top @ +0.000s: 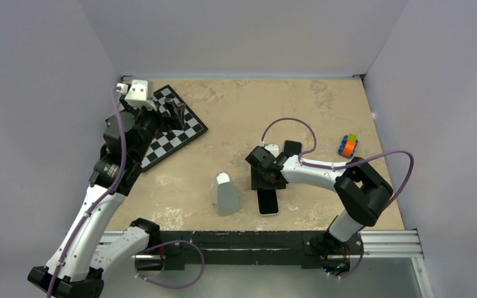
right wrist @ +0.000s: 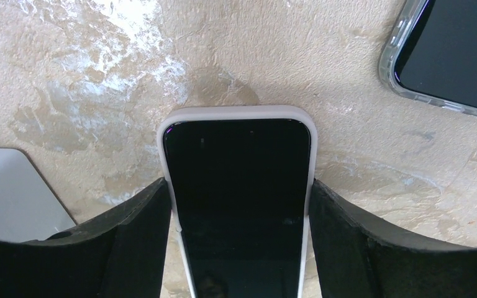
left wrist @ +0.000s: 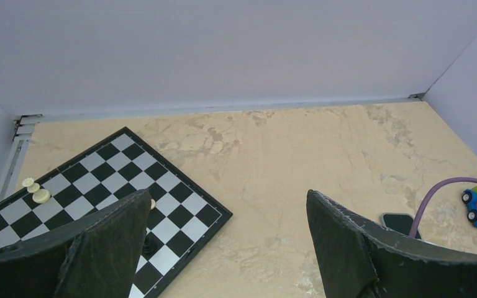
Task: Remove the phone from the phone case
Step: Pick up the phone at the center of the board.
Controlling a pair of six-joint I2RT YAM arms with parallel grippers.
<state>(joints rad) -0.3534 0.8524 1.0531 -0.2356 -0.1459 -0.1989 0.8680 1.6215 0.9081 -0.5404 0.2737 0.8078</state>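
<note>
The long sides of the case (right wrist: 312,155) are clamped around the phone by my right gripper, so I'll raise both and pinch the loose end (top: 268,210) with my left gripper.
The phone (right wrist: 236,186), with a glossy black screen, sits inside the phone case (right wrist: 169,127), whose whitish rim frames it. It lies screen up on the tan table. My right gripper (right wrist: 239,186) is over it, with one finger pressed against each long side of the case rim. In the top view the phone (top: 268,203) sticks out from under the right gripper (top: 267,179). My left gripper (top: 172,110) hovers over the chessboard at the far left. In the left wrist view it (left wrist: 227,198) is open and empty.
A grey tapered block (top: 227,194) stands just left of the phone and also shows in the right wrist view (right wrist: 12,186). A second black phone (right wrist: 453,49) lies nearby, behind the right arm in the top view (top: 292,148). A chessboard (top: 180,133) lies at the far left, and a small toy car (top: 348,146) at the right.
</note>
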